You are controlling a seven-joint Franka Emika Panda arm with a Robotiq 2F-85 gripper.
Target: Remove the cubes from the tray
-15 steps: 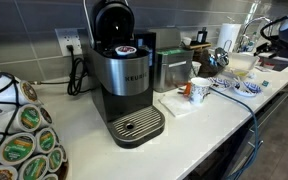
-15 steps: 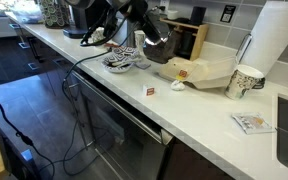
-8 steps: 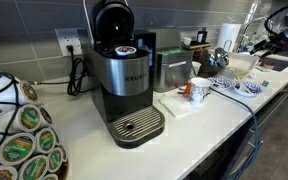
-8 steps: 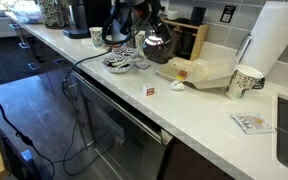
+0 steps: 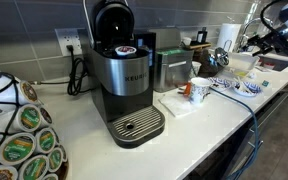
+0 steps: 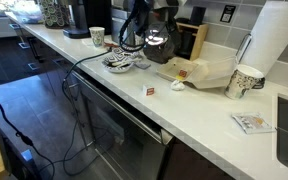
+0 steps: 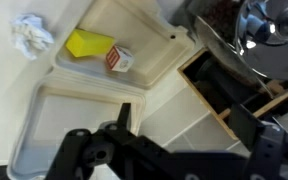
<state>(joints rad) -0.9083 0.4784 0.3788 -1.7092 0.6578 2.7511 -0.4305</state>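
Observation:
The robot's open gripper hangs crooked with a finger next to the wooden box [image 7: 216, 92], so the robot should turn the gripper squarer to the tray and center it above the red-and-white cube [image 7: 119, 58] before lowering it.
A cream tray [image 6: 212, 70] lies on the white counter, and a small red-and-white cube shows on it. In the wrist view the tray [image 7: 156, 58] holds a yellow cube [image 7: 88, 43] and a small red-and-white cube [image 7: 119, 61]. Another small cube [image 6: 151, 91] lies on the counter in front of the tray. My gripper [image 7: 184, 128] is open and empty. It hangs high above the tray's near end [image 6: 156, 10], apart from the cubes.
A glass carafe [image 6: 156, 45] and a wooden box [image 6: 189, 38] stand beside the tray. A crumpled white wad [image 6: 177, 86], a mug [image 6: 246, 80] and a paper towel roll [image 6: 284, 40] are nearby. A Keurig machine [image 5: 124, 80] and a pod carousel [image 5: 19, 140] stand further along the counter.
My arm has moved sideways and is still near the carafe and tray. The cubes have not moved.

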